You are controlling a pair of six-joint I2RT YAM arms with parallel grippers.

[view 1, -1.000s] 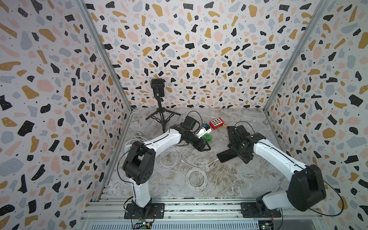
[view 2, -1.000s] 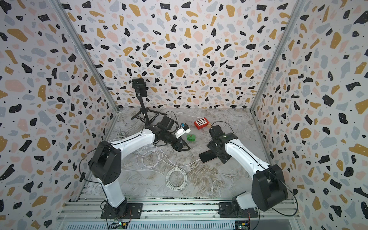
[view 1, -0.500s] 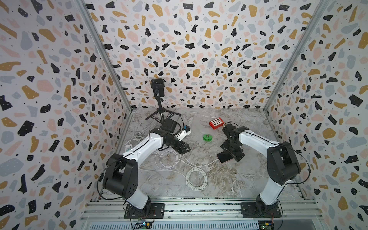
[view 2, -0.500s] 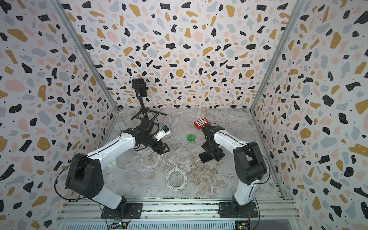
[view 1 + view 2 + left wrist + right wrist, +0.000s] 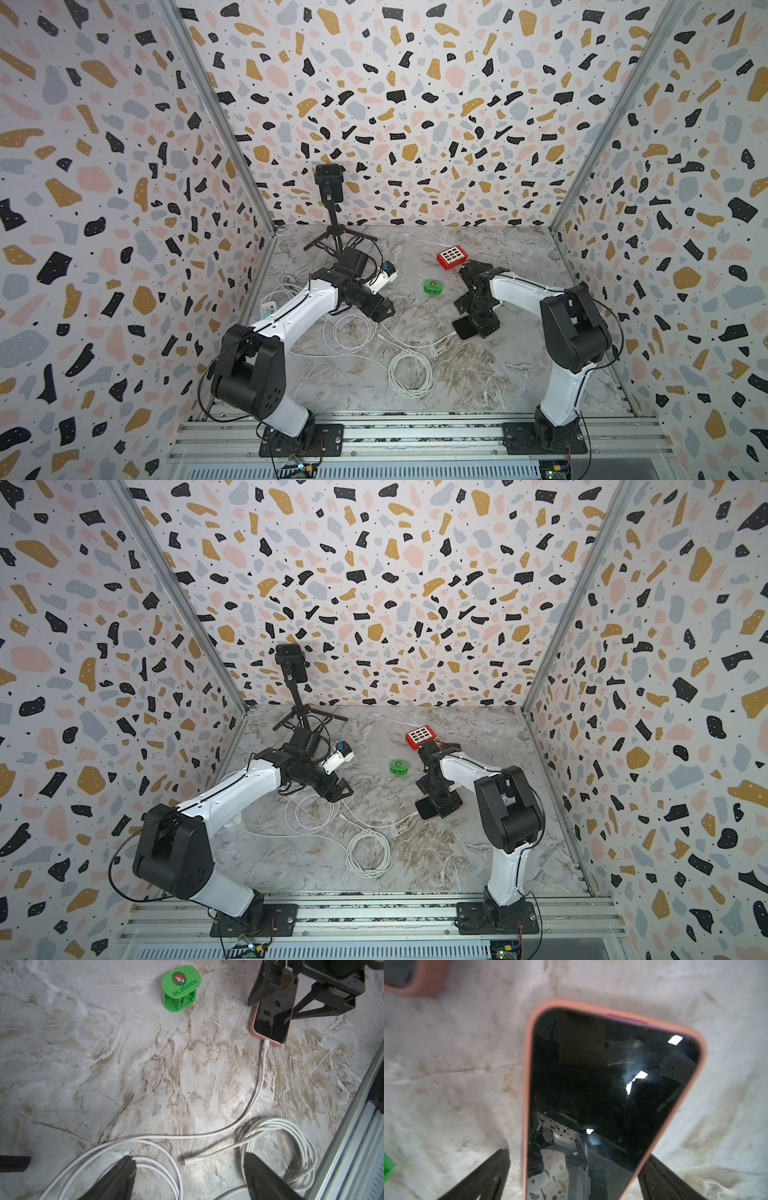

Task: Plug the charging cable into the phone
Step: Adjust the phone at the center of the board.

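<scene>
The off-white cable's free plug (image 5: 192,1160) faces away from the phone, so next my right gripper grips the cable (image 5: 218,1152) behind the plug and lifts it to my left gripper.
The phone (image 5: 274,1012), dark-screened in a pink case, lies flat on the marble table (image 5: 478,374); both top views show it (image 5: 464,329) (image 5: 424,809). A pale charging cable (image 5: 258,1088) runs across the table, and its white plug (image 5: 266,1044) sits in the phone's lower edge. My right gripper (image 5: 478,321) (image 5: 576,1163) hangs open over the phone (image 5: 602,1084), one finger on each long side. My left gripper (image 5: 380,309) (image 5: 190,1164) is open and holds nothing. It hovers over loops of the cable, well to the left of the phone.
A second off-white cable lies coiled (image 5: 409,372) (image 5: 276,1147), its free plug (image 5: 187,1161) between my left fingers. A green "OIL STATION" piece (image 5: 432,287) (image 5: 180,987) and a red block (image 5: 451,258) sit mid-table. A camera tripod (image 5: 332,232) stands at the back left. A metal rail (image 5: 353,1126) edges the front.
My left arm has drawn back to the left, away from the middle of the table. The right arm's elbow has folded upward while its gripper stayed over the phone.
</scene>
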